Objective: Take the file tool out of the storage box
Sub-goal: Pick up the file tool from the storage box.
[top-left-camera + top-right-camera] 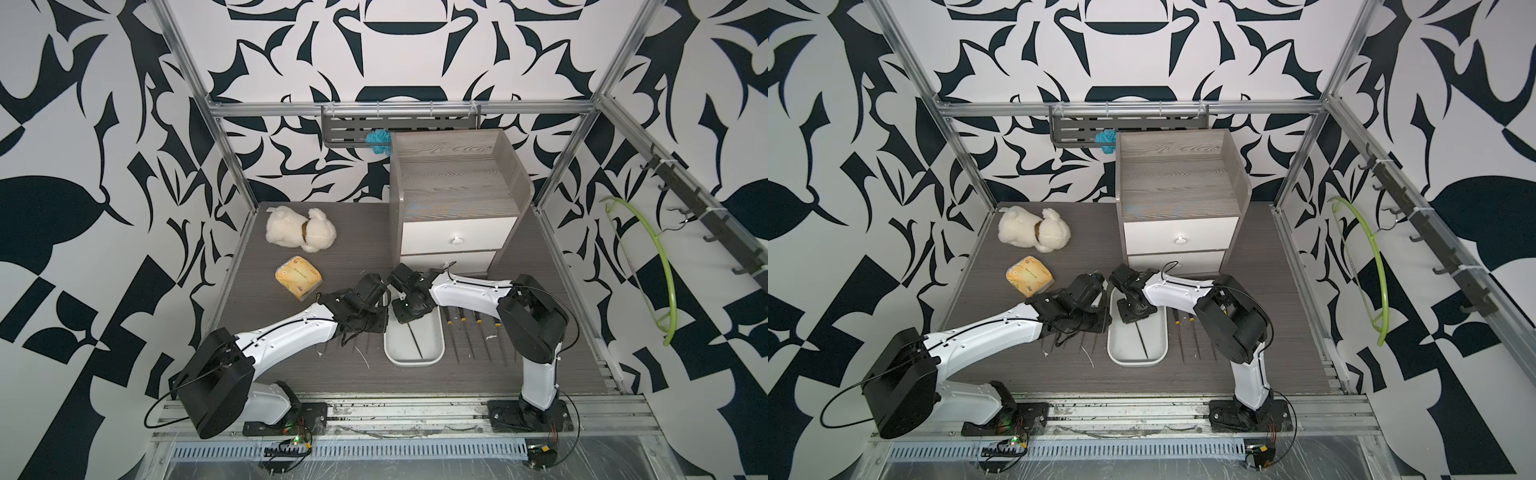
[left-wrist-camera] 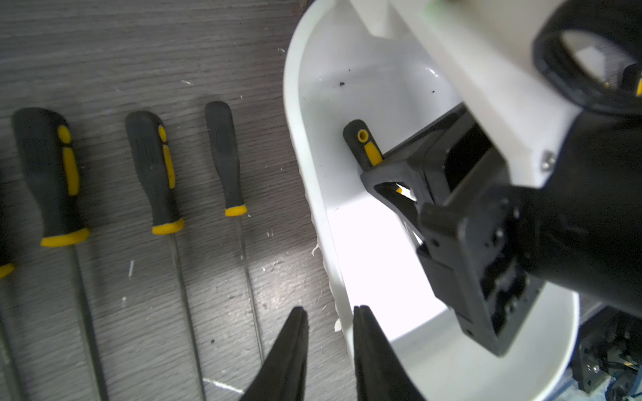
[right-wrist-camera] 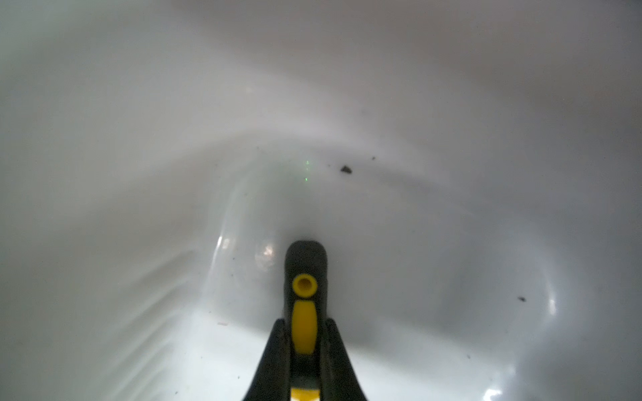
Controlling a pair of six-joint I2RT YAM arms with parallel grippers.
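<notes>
The row of files lies past my left gripper while my right gripper holds the file tool's handle (image 3: 305,297), so next my left gripper takes over by the file tool's body (image 1: 415,340).
The storage box (image 1: 434,355) (image 1: 1158,355) is a shallow white tray at the table's front middle. In it lies the file tool (image 3: 305,264) (image 2: 357,133), with a black handle and a yellow inlay. Its thin shaft (image 1: 415,338) shows in both top views. My right gripper (image 3: 305,328) reaches down into the far end of the box and is shut on the file's handle, one finger on each side. My left gripper (image 2: 330,309) stands astride the box's left wall (image 2: 295,104). One finger is inside and one outside, and a small gap shows on the outer side.
Several black-and-yellow files (image 2: 153,170) lie in a row on the table left of the box, and more files (image 1: 461,328) lie right of it. Behind stand the grey two-drawer cabinet (image 1: 457,199), a plush dog (image 1: 301,228) and a yellow pack (image 1: 298,278).
</notes>
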